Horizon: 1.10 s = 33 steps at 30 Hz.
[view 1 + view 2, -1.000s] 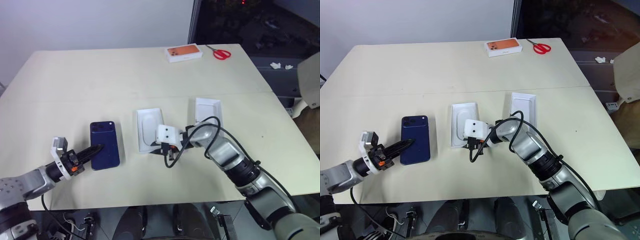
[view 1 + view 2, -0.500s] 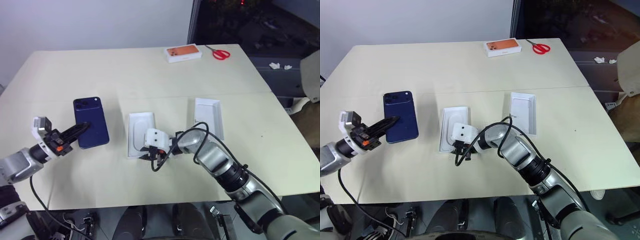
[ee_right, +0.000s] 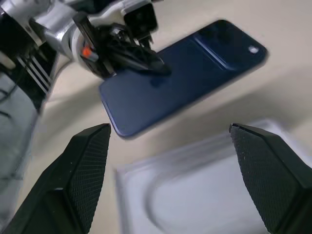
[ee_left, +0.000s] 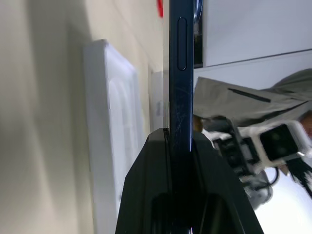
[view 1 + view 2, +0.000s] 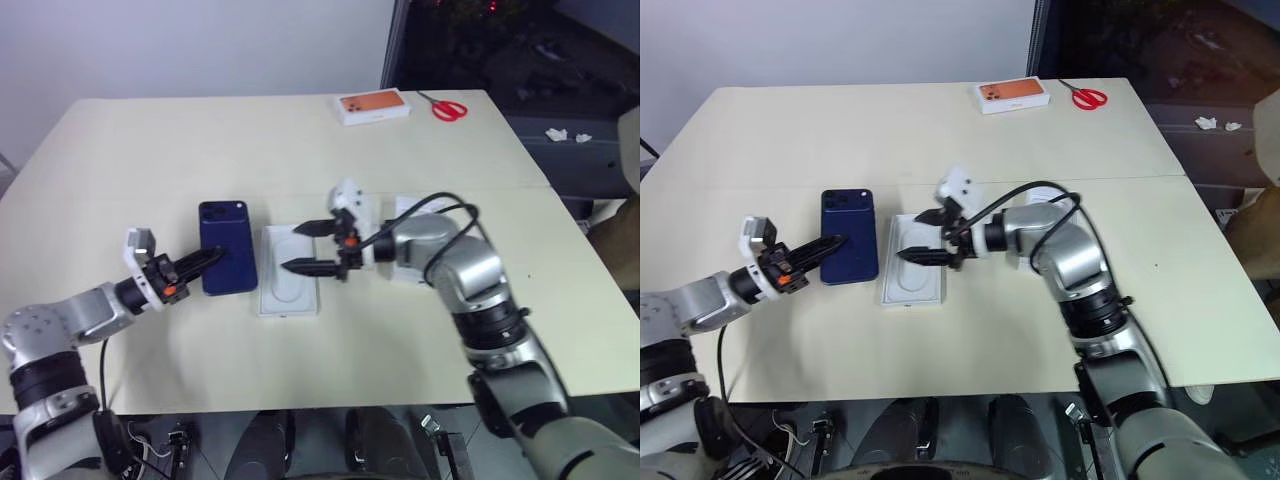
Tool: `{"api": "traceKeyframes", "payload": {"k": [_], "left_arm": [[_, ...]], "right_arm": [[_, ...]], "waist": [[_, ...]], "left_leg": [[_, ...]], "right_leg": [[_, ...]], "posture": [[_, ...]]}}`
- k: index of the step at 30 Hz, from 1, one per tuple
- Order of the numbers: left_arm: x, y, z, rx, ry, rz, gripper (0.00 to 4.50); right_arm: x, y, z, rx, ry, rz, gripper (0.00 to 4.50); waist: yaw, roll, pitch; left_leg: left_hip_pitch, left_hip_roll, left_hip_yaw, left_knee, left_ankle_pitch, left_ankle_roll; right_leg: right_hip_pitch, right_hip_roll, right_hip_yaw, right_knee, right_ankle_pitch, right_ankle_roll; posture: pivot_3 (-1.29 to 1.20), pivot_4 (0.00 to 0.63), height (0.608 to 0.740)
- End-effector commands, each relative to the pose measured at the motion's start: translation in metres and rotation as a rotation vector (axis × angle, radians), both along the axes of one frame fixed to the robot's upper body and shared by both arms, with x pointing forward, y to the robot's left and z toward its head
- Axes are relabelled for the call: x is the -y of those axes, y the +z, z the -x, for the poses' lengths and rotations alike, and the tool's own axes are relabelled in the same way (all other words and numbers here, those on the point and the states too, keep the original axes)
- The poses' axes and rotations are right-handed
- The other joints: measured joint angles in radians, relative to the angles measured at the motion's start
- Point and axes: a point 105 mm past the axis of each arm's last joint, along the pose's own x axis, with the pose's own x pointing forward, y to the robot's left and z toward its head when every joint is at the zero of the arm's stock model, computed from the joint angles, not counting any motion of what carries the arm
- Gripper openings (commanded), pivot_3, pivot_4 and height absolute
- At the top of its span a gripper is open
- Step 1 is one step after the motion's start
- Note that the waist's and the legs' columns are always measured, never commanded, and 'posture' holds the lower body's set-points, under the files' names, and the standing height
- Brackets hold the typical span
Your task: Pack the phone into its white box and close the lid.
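Observation:
Next, I move my right gripper out of the way first, because it is hovering over the white insert. Then my left gripper will lay the phone into the white tray, over the oval hollow.
The dark navy phone is clamped midway along its left edge by my left gripper, which is shut on it. The left wrist view shows the phone's thin edge between the fingers. Just right of the phone lies the white box base, with raised sides and an oval recess. My right gripper hovers over the white box base, pointing toward the phone, open wide and empty. A white open-topped piece sits mostly hidden behind my right forearm. I cannot tell whether it is the lid.
An orange-topped box and red scissors lie at the table's far edge. The near table edge runs just below both arms. Bare tabletop stretches behind the phone and to the right of my right arm.
The right gripper has lifted off the near end of the white box base and opened wide. The left gripper has brought the phone closer to the white box base. The camera view has also shifted.

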Motion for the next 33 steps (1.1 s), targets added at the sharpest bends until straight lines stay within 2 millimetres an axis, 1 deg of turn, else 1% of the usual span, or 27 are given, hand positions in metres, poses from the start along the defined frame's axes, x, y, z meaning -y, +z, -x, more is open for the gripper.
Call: {"api": "traceKeyframes", "payload": {"k": [1,3,6,8,13,18,20,21,22,23,24,27,28,33], "left_arm": [[0.022,-0.006,-0.007,-0.004,-0.056,-0.033,0.0],[0.033,-0.009,-0.009,-0.011,-0.086,-0.03,0.0],[0.048,-0.009,-0.014,-0.003,-0.113,-0.014,0.0],[0.054,-0.011,-0.016,-0.006,-0.119,-0.017,0.0],[0.064,-0.013,-0.018,-0.007,-0.142,-0.012,0.0],[0.063,-0.012,-0.018,0.0,-0.144,-0.018,0.0],[0.062,-0.012,-0.015,0.003,-0.147,-0.019,0.99],[0.061,-0.012,-0.014,0.004,-0.148,-0.018,1.29],[0.061,-0.012,-0.014,0.005,-0.149,-0.019,1.75],[0.061,-0.013,-0.013,0.002,-0.15,-0.021,2.29],[0.061,-0.014,-0.012,0.002,-0.15,-0.024,2.75],[0.065,-0.012,-0.003,0.015,-0.194,-0.027,4.24],[0.066,-0.011,-0.001,0.022,-0.201,-0.036,4.44],[0.063,0.0,0.0,0.06,-0.196,-0.032,4.44]], "right_arm": [[0.035,-0.008,-0.012,0.046,-0.063,0.083,4.06],[0.049,-0.013,-0.015,0.061,-0.09,0.115,4.06],[0.061,-0.014,-0.024,0.091,-0.151,0.126,4.06],[0.064,-0.013,-0.027,0.097,-0.169,0.116,4.06],[0.061,-0.016,-0.026,0.113,-0.169,0.123,4.06],[0.062,-0.018,-0.027,0.12,-0.173,0.136,4.06],[0.062,-0.018,-0.027,0.121,-0.174,0.136,4.12],[0.062,-0.018,-0.028,0.121,-0.174,0.135,4.12],[0.062,-0.018,-0.028,0.122,-0.173,0.136,4.12],[0.061,-0.019,-0.028,0.123,-0.17,0.139,4.12],[0.059,-0.02,-0.028,0.12,-0.16,0.139,4.12],[0.052,-0.02,-0.027,0.115,-0.142,0.131,4.12],[0.05,-0.02,-0.026,0.116,-0.134,0.134,4.12],[0.05,-0.02,-0.029,0.124,-0.133,0.137,4.12]], "waist": [[0.006,0.0,0.0],[0.003,0.0,0.0],[-0.006,-0.001,0.001],[-0.005,-0.001,0.001],[-0.002,-0.001,0.001],[0.001,-0.001,0.001],[0.0,-0.001,0.001],[0.0,-0.001,0.001],[0.0,-0.001,0.001],[0.0,-0.001,0.001],[0.0,-0.001,0.001],[-0.001,-0.001,0.001],[-0.001,-0.001,0.001],[0.0,-0.001,0.001]], "left_leg": [[0.0,0.0,0.0,0.0,0.0,0.0],[0.0,-0.001,0.001,0.0,0.0,0.0],[-0.001,0.0,0.002,0.0,0.0,0.0],[-0.001,0.001,0.001,0.0,0.0,0.0],[0.0,0.002,0.001,0.002,0.001,-0.001],[0.0,0.002,0.001,0.003,0.001,-0.001],[0.0,0.002,0.001,0.003,0.001,-0.001],[0.0,0.002,0.001,0.003,0.001,-0.001],[0.0,0.002,0.001,0.003,0.001,-0.001],[0.0,0.002,0.001,0.003,0.001,-0.001],[0.0,0.002,0.001,0.003,0.001,-0.001],[0.001,0.002,0.001,0.003,0.001,-0.001],[0.001,0.002,0.001,0.003,0.001,-0.001],[0.001,0.002,0.001,0.004,0.001,-0.002]], "right_leg": [[0.0,0.0,0.0,0.0,0.0,0.0],[0.0,-0.001,0.0,-0.001,0.0,0.0],[0.0,0.0,0.001,-0.001,0.0,0.0],[-0.001,0.001,0.001,0.001,0.0,0.0],[-0.001,0.002,0.001,0.003,0.0,0.0],[0.0,0.002,0.001,0.003,0.0,0.0],[0.0,0.002,0.001,0.003,0.0,0.0],[0.0,0.002,0.001,0.003,0.0,0.0],[0.0,0.002,0.001,0.003,0.0,0.0],[0.0,0.002,0.0,0.003,0.0,0.0],[0.0,0.002,0.001,0.003,0.0,0.0],[0.001,0.002,0.0,0.004,0.0,0.0],[0.001,0.002,0.001,0.004,0.0,0.0],[0.001,0.002,0.001,0.004,0.0,0.0]], "posture": [[0.0,0.15,0.74],[0.0,0.15,0.74],[0.0,0.15,0.74],[0.0,0.15,0.74],[0.0,0.15,0.74],[0.0,0.15,0.74],[0.0,0.15,0.74],[0.0,0.15,0.74],[0.0,0.15,0.74],[0.0,0.15,0.74],[0.0,0.15,0.74],[0.0,0.15,0.74],[0.0,0.15,0.74],[0.0,0.15,0.74]]}}
